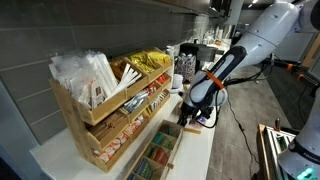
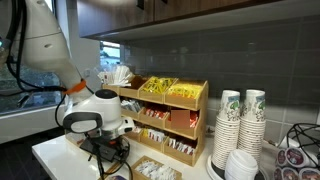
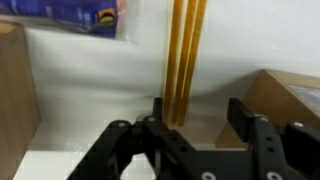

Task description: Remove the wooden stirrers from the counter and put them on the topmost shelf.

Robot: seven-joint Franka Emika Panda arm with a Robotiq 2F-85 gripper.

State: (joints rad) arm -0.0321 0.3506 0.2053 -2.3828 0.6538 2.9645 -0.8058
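Note:
The stirrers' near ends (image 3: 176, 117) lie by one finger, off the middle of my gripper's fingers, so I should stay open, center over the wooden stirrers (image 3: 181, 88), then close and lift.
In the wrist view, thin wooden stirrers (image 3: 185, 55) lie together on the white counter (image 3: 90, 85) and run straight away from me. My gripper (image 3: 203, 115) is open just above the counter. The near ends of the stirrers sit between the jaws, close to the left finger. In both exterior views the gripper (image 1: 192, 118) (image 2: 110, 150) hangs low over the counter in front of the stepped wooden rack. The topmost shelf (image 1: 125, 95) (image 2: 165, 103) holds white and yellow packets. The stirrers show in the first exterior view as a thin yellowish strip on the counter by the gripper.
A flat tray of green-labelled compartments (image 1: 155, 155) lies beside the gripper. Stacks of paper cups (image 2: 240, 125) stand past the rack. A blue packet (image 3: 75, 12) lies beyond the stirrers. Wooden edges (image 3: 285, 95) flank the gripper on both sides.

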